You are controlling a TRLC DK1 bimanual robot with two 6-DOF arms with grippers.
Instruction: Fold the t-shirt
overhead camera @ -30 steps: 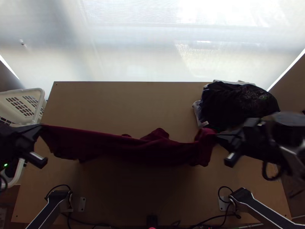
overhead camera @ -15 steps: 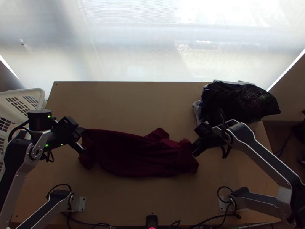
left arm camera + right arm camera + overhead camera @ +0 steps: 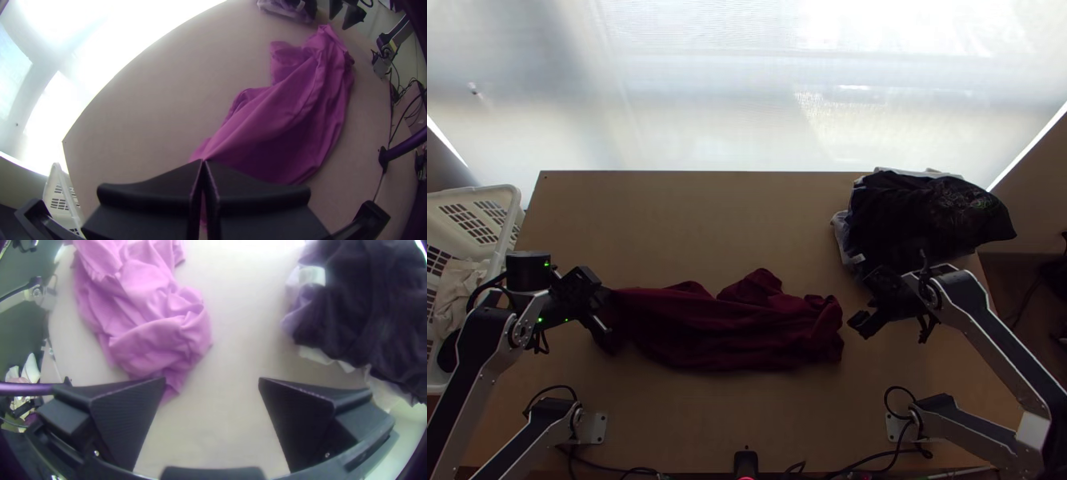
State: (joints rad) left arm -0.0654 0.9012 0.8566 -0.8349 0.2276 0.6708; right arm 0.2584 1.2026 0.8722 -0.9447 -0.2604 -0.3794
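Observation:
The dark red t-shirt (image 3: 735,330) is bunched up in loose folds (image 3: 759,298), so I expect it to fall open into a wide sheet once the robot lifts it by both ends.
The dark red t-shirt (image 3: 739,332) lies bunched lengthwise across the near half of the table; it looks magenta in the left wrist view (image 3: 284,120) and pink in the right wrist view (image 3: 151,315). At its left end is my left gripper (image 3: 605,308); its fingers (image 3: 151,191) are closed together on an end of the cloth. Just off the shirt's right end stands my right gripper (image 3: 859,324). In the right wrist view the right gripper (image 3: 213,386) has its fingers wide apart with bare table between them, the shirt beside one finger.
A pile of dark and white clothes (image 3: 927,216) lies at the table's far right corner, close beyond the right gripper. A white basket (image 3: 511,208) with pale cloth in it stands off the table's left edge. Bare wood (image 3: 667,224) stretches beyond the shirt.
The shirt, earlier stretched between both grippers, has come down toward the middle and lies slacker. My right gripper has let go and stands just off the shirt's right end; the left gripper came inward.

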